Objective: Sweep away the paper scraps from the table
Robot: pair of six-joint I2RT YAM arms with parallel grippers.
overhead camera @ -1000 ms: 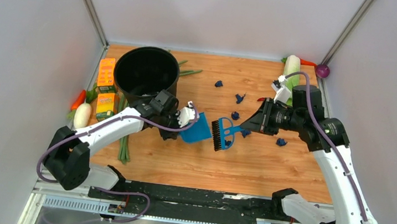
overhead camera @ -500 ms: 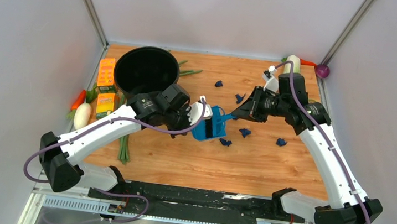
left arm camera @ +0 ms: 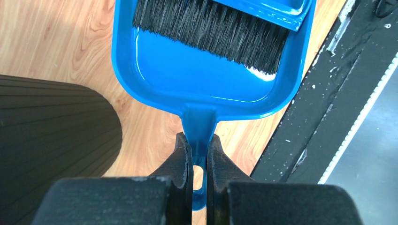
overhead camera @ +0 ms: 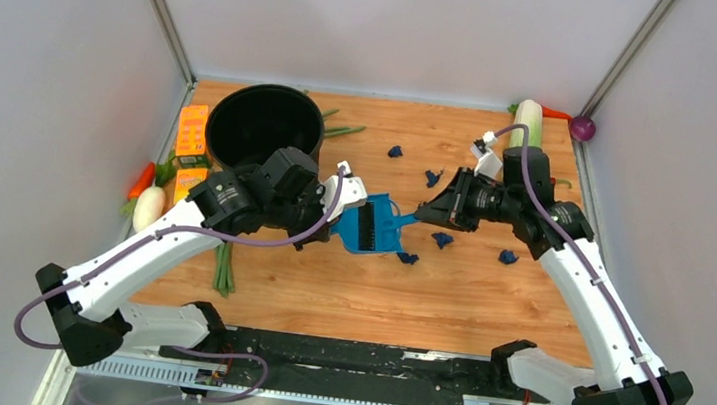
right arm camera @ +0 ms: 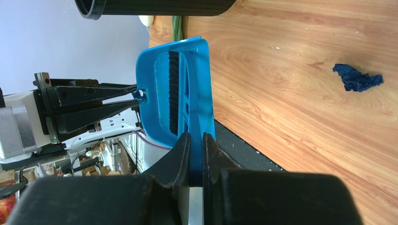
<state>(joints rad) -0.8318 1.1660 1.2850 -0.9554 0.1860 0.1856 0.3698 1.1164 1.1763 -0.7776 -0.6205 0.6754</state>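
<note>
The black bristles [overhead camera: 367, 227] are inside the raised dustpan, so my right gripper needs to pull the brush out and lower it past the navy scraps [overhead camera: 453, 243] before it sweeps.
My left gripper [overhead camera: 347, 199] is shut on the handle of the blue dustpan [overhead camera: 368, 232], seen close in the left wrist view [left arm camera: 198, 150]. My right gripper [overhead camera: 426, 213] is shut on the blue hand brush's handle [right arm camera: 196, 117]. The black bristles [left arm camera: 211, 28] lie inside the pan [left arm camera: 206, 79]. No scrap shows in the pan. Several navy paper scraps lie on the wooden table [overhead camera: 445, 302]: one by the pan's edge [overhead camera: 407, 258], one under the right gripper [overhead camera: 442, 239], one further right [overhead camera: 508, 256], two further back [overhead camera: 433, 177] [overhead camera: 395, 151]. One scrap shows in the right wrist view [right arm camera: 356, 78].
A black bucket [overhead camera: 263, 130] stands at the back left, behind the left wrist. Orange boxes [overhead camera: 193, 135], green beans, a white radish [overhead camera: 148, 209] and a carrot lie along the left edge. A pale vegetable [overhead camera: 527, 125] and a purple ball [overhead camera: 583, 129] are back right. A black rail [overhead camera: 348, 357] runs along the front.
The brush has moved left, from beside the pan to inside it. The left arm has turned and shifted the dustpan. The right gripper has moved left and back.
</note>
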